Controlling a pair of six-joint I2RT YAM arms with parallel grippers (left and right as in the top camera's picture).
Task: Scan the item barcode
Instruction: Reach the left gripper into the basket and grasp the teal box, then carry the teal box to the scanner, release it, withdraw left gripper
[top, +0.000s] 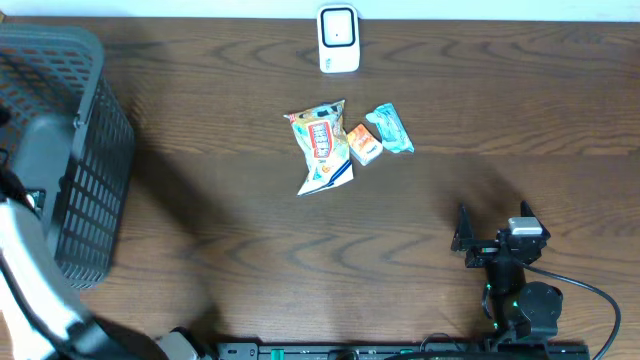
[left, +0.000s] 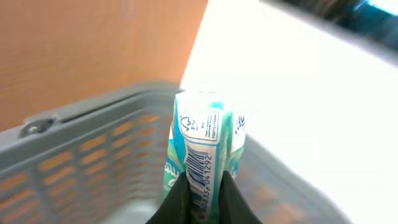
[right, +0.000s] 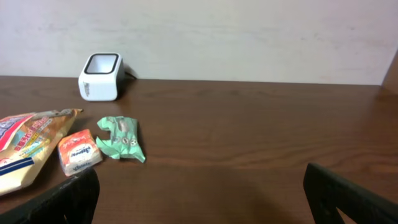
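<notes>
The spot before the white scanner, next to the snack bag, is free. My left gripper should keep bringing the upright packet (left: 205, 140) there until the packet is a little above the table, then let it drop.
My left gripper (left: 205, 185) is shut on a teal-and-white packet (left: 206, 134). The packet stands upright between the dark fingers (left: 181, 202), and its printed barcode (left: 200, 168) faces the left wrist camera. It hangs over the grey basket (left: 81, 130). A white scanner (top: 338, 38) stands at the far edge of the table, also visible in the right wrist view as the scanner (right: 101, 76). My right gripper (top: 495, 218) rests low at the near right, open, with nothing between its fingers (right: 348, 196).
A large grey mesh basket (top: 70, 160) fills the left side of the table. In the middle lie a snack bag (top: 322, 150), a small orange pack (top: 363, 143) and a teal packet (top: 391, 129). A black cable trails from the right arm's base.
</notes>
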